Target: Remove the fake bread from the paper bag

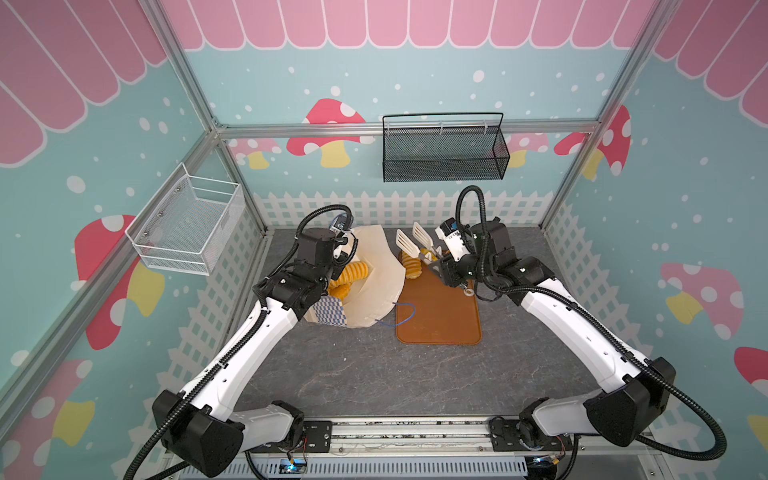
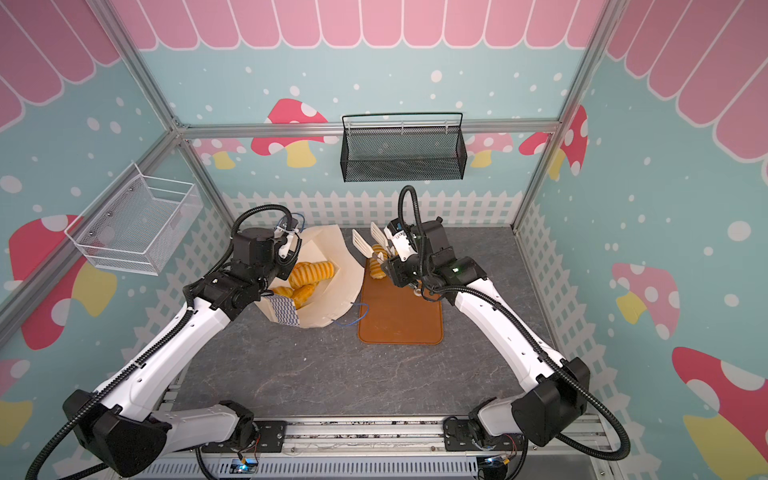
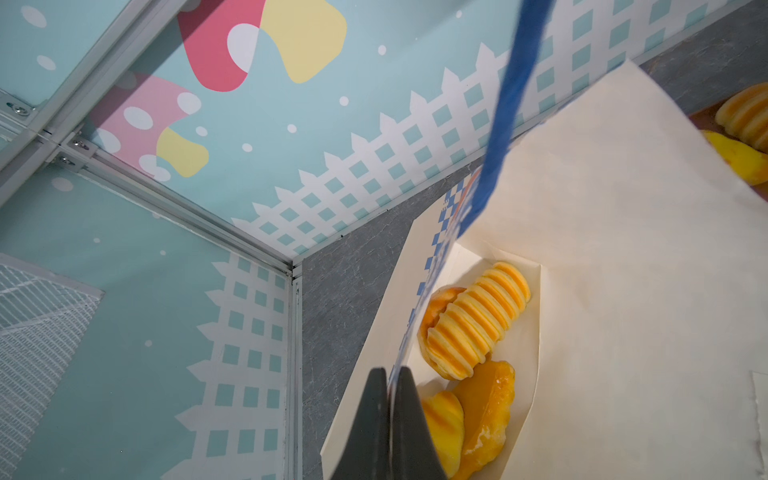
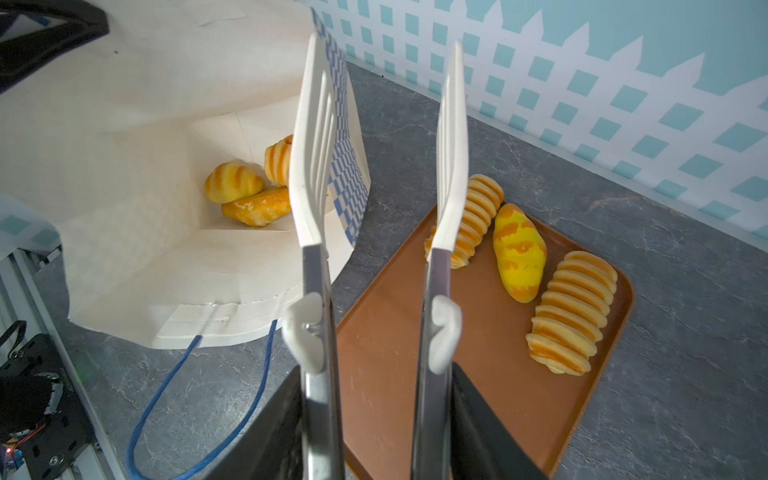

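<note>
My right gripper needs to pull back and turn the tongs into the bag's opening (image 1: 376, 292), because the tongs point past the bag's rim (image 1: 397, 256) toward the back wall.
The paper bag (image 1: 382, 266) (image 2: 328, 257) lies tipped on the grey table with its mouth towards the tray. My left gripper (image 3: 390, 390) is shut on the bag's checkered side wall (image 3: 440, 249) and holds the mouth open. Fake bread (image 1: 353, 272) (image 2: 311, 272) (image 3: 473, 320) (image 4: 235, 183) lies inside the bag, three pieces showing. Three more pieces (image 4: 519, 253) (image 1: 411, 266) (image 2: 378, 266) rest on the brown tray (image 1: 440, 316) (image 4: 395, 374). My right gripper (image 4: 378, 386) (image 1: 440, 266) is shut on a pair of tongs (image 4: 316, 174) (image 1: 415, 243). The tongs' white tips stand apart and empty, over the gap between bag and tray.
A black mesh basket (image 1: 444, 153) hangs on the back wall and a white wire basket (image 1: 187, 224) on the left wall. One blue cord handle (image 1: 401, 316) (image 4: 166, 395) trails onto the table by the tray's near left edge. A picket-fence wall runs close behind bag and tray.
</note>
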`<action>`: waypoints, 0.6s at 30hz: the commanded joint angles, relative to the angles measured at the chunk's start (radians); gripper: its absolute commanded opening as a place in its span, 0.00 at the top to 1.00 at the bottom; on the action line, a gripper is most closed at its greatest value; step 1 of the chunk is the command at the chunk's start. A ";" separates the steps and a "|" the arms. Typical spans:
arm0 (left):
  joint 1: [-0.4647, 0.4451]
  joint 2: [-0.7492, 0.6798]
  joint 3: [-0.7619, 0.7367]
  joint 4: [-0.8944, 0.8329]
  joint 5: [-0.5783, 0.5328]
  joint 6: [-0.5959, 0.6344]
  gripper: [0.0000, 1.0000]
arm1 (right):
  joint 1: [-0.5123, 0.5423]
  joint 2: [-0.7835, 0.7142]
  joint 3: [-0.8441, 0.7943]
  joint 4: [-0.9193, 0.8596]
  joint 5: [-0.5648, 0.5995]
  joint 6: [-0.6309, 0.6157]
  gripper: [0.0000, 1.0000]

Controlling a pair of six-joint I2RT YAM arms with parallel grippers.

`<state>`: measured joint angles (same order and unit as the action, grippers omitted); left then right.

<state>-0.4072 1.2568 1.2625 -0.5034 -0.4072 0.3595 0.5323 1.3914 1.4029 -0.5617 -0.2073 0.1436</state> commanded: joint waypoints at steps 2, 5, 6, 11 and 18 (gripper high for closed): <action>0.002 -0.054 -0.029 -0.006 0.034 -0.053 1.00 | 0.064 -0.035 0.017 0.024 -0.016 -0.002 0.49; 0.002 -0.086 -0.057 -0.006 0.066 -0.057 1.00 | 0.111 -0.042 0.012 0.021 0.006 0.011 0.49; 0.002 -0.096 -0.065 -0.005 0.078 -0.059 1.00 | 0.123 -0.043 0.011 0.020 0.010 0.016 0.49; 0.002 -0.126 -0.091 -0.004 0.120 -0.068 1.00 | 0.184 -0.038 0.013 0.011 0.019 0.052 0.49; 0.002 -0.166 -0.126 0.016 0.159 -0.104 1.00 | 0.263 -0.020 0.021 0.039 0.036 0.036 0.51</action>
<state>-0.4068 1.1095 1.1439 -0.5102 -0.2932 0.2924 0.7616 1.3800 1.4029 -0.5617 -0.1776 0.1894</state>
